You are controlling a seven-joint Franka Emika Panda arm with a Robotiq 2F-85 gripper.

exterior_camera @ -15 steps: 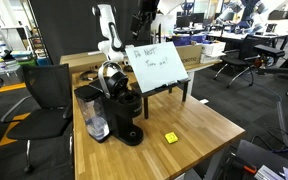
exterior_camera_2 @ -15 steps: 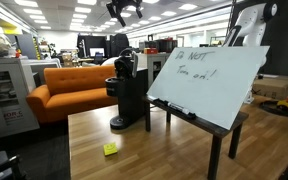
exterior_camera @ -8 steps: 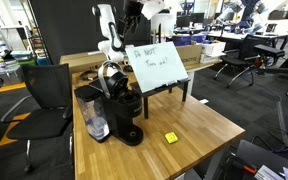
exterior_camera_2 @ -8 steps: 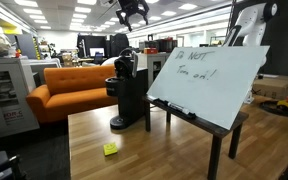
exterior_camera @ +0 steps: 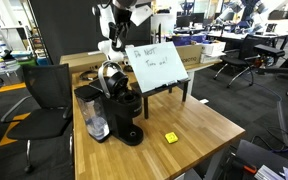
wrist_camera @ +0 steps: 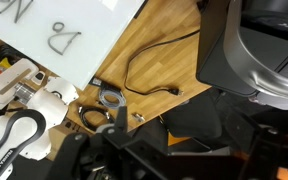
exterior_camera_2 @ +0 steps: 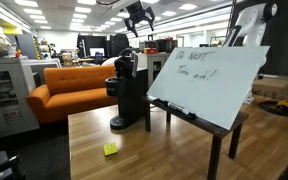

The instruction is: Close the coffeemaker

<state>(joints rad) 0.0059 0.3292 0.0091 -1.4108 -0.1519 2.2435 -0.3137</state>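
Observation:
My gripper should keep moving down toward the coffeemaker (exterior_camera: 124, 106) until its fingers close above the lid's handle, because the way from it down to the lid's raised silver handle (exterior_camera: 111, 71) is clear.
The black coffeemaker (exterior_camera: 122, 108) stands at the table's left side, with a clear water tank (exterior_camera: 94, 118) on its side. Its top lid is raised and the silver handle (exterior_camera: 109, 73) sticks up. It also shows in the other exterior view (exterior_camera_2: 130, 92) and at the top right of the wrist view (wrist_camera: 269, 45). My gripper (exterior_camera: 124, 8) hangs high above the table, above and behind the machine and well clear of it. It also shows near the ceiling in an exterior view (exterior_camera_2: 137, 13). Its jaws look open and empty (wrist_camera: 182, 130).
A white handwritten sign board (exterior_camera: 157, 68) on a black stand sits behind the coffeemaker (exterior_camera_2: 209, 78). A small yellow object (exterior_camera: 170, 138) lies on the wooden table (exterior_camera: 199, 125). A black cable (wrist_camera: 149, 75) and a coiled grey cable (wrist_camera: 111, 98) lie near the board. A black chair (exterior_camera: 42, 95) stands beside the table.
My gripper has moved sideways, high up, from above the sign board toward the space above the coffeemaker. The lid has not moved.

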